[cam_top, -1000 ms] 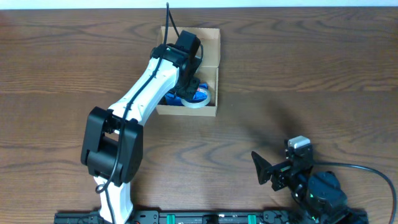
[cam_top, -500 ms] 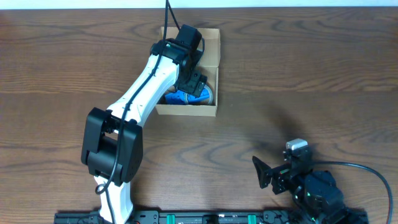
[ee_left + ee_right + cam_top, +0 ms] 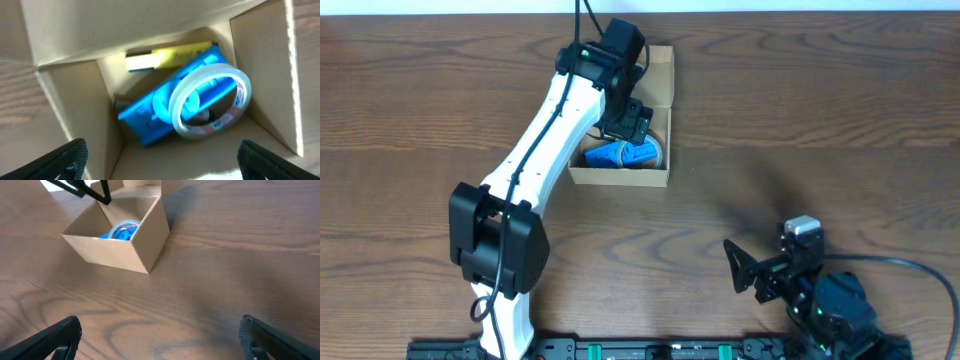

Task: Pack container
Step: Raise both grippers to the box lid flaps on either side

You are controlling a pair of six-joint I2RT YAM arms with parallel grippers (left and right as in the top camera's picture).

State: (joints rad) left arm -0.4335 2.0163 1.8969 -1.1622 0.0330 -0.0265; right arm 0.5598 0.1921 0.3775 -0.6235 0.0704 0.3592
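Observation:
My left gripper should keep backing away until it clears the folded-back flap (image 3: 662, 76), because the clear tape roll and blue block (image 3: 642, 155) are inside the cardboard box.
The container (image 3: 620, 177) is a tan cardboard box at the far middle of the table, its flap (image 3: 660, 75) folded back. Inside lie a blue block (image 3: 145, 112), a clear tape roll (image 3: 210, 107) leaning on it, and a yellow item (image 3: 167, 56) against the far wall. My left gripper (image 3: 634, 121) hovers over the box interior, open, its fingers (image 3: 70, 156) wide apart with nothing between them. My right gripper (image 3: 765, 265) stands open above bare table near the front right, well apart from the container (image 3: 125, 245).
The wood table (image 3: 820, 120) stretches to either side of the box. My left arm (image 3: 545, 140) runs diagonally from the front-left base up to the box. A black rail (image 3: 650, 350) lines the front edge.
My left gripper has opened and let go of the tape roll, then drawn up and back toward the far side of the box. The right gripper has barely shifted.

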